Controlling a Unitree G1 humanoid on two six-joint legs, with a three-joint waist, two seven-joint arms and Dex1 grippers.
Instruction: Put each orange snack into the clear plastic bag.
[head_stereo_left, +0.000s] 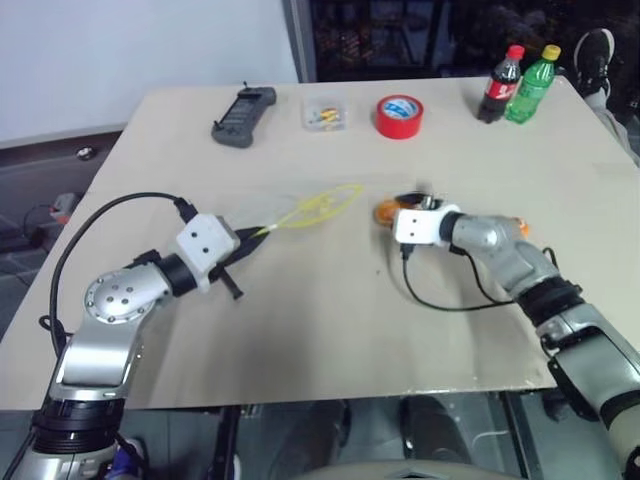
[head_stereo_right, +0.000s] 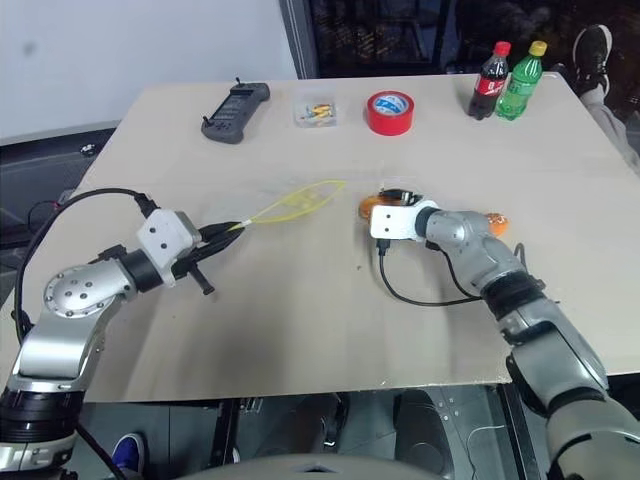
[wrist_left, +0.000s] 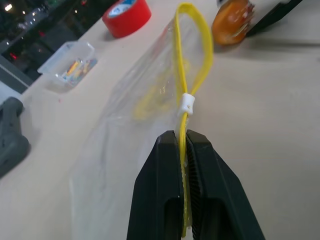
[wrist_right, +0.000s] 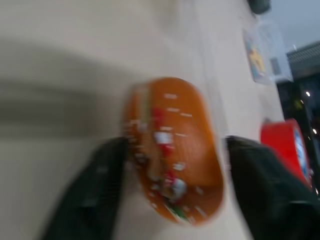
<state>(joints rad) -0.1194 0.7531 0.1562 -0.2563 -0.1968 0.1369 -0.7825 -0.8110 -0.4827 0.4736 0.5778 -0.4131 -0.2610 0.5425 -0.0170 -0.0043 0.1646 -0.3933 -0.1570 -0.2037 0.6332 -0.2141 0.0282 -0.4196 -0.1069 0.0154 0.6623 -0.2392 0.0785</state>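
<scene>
I expect the clear plastic bag's opening (head_stereo_left: 321, 207) to stay open when I push the orange snack in, because the yellow seal strip bends into an open loop.
My left gripper (wrist_left: 182, 139) is shut on the yellow seal strip of the clear plastic bag (head_stereo_left: 300, 210), which lies flat on the table with its mouth looped open toward the middle. An orange snack (wrist_right: 175, 150) lies on the table just right of the bag's mouth. My right gripper (wrist_right: 175, 142) straddles it with one finger (wrist_right: 95, 185) against its edge and the other finger (wrist_right: 265, 185) a little apart from it, so it stands open. A second orange snack (head_stereo_right: 497, 222) peeks out behind my right forearm.
At the far side of the table (head_stereo_left: 330, 330) stand a black handheld controller (head_stereo_left: 243, 116), a small clear box (head_stereo_left: 325, 113), a red tape roll (head_stereo_left: 399, 116), a cola bottle (head_stereo_left: 500, 85) and a green bottle (head_stereo_left: 530, 84). A black cable (head_stereo_left: 450, 303) loops under my right wrist.
</scene>
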